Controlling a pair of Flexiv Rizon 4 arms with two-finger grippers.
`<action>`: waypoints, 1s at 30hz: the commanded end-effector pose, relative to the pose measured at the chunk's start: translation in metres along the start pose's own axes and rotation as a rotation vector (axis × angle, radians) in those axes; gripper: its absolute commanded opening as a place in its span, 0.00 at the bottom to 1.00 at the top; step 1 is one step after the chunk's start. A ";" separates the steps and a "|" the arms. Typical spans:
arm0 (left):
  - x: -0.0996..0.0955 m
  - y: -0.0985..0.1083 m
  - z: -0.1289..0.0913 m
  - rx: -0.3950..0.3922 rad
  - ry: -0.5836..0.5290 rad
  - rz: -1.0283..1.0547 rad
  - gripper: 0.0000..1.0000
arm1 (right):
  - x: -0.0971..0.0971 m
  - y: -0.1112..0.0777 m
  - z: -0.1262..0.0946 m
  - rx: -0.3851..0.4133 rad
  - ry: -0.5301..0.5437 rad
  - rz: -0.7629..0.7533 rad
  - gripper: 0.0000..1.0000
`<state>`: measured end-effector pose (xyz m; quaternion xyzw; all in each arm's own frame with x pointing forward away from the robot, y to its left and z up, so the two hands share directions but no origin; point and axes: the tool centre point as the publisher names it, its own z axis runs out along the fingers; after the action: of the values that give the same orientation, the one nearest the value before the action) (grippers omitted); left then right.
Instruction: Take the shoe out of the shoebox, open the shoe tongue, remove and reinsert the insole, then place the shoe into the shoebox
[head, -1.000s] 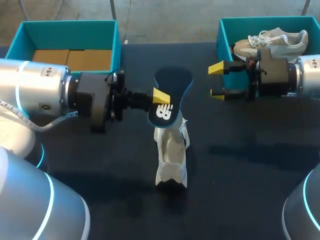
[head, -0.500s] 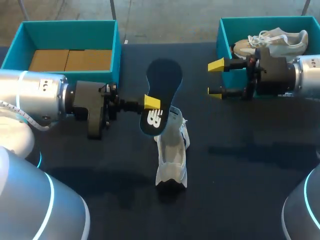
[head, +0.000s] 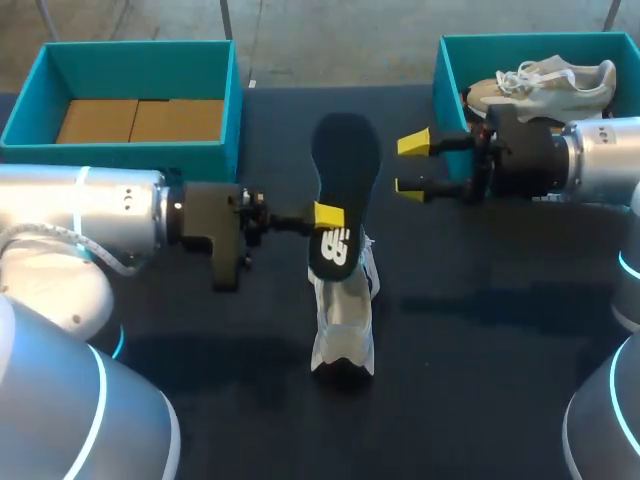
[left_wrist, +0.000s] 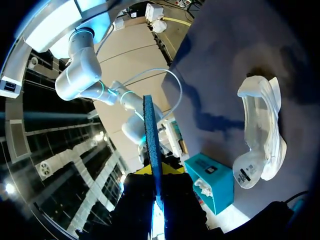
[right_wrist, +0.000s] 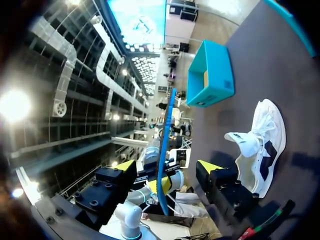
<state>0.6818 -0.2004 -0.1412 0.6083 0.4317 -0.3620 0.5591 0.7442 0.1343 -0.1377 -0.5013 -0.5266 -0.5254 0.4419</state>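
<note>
The insole's edge (right_wrist: 164, 142) runs straight from my left gripper, so the insole will stay flat when I carry it with my right gripper alone.
The dark insole (head: 345, 160) hangs upright over the middle of the table, above the white shoe (head: 343, 325), which lies on the black tabletop. My left gripper (head: 328, 218) is shut on the insole's lower part from the left. In the left wrist view the insole (left_wrist: 151, 135) runs edge-on out of the gripper (left_wrist: 157, 176), and the shoe (left_wrist: 261, 135) lies beside it. My right gripper (head: 412, 165) stands open just right of the insole, apart from it. In the right wrist view the blue-edged insole (right_wrist: 164, 145) lines up between the fingers of the gripper (right_wrist: 167, 167), with the shoe (right_wrist: 260, 145) beyond.
A teal shoebox (head: 440, 70) at the back right holds a second pale shoe (head: 545, 85), right behind my right wrist. Another teal box (head: 140, 55) with a cardboard floor stands at the back left. The black table (head: 480, 400) spreads around the shoe.
My left arm has carried the insole to the right and turned it more upright. My right gripper has moved left toward the insole, and its fingers have narrowed a little.
</note>
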 end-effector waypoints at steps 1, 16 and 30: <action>0.007 0.006 0.019 -0.003 -0.012 0.015 0.00 | 0.001 0.004 0.007 0.017 0.002 -0.003 0.64; 0.015 0.018 0.041 -0.052 -0.013 -0.020 0.00 | 0.002 0.001 0.024 0.066 0.012 0.006 0.45; 0.019 0.025 0.053 -0.043 -0.031 -0.029 0.00 | 0.002 0.006 0.024 0.086 0.002 0.009 0.31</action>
<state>0.7103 -0.2445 -0.1534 0.5839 0.4403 -0.3696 0.5732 0.7487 0.1579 -0.1374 -0.4844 -0.5436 -0.5038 0.4648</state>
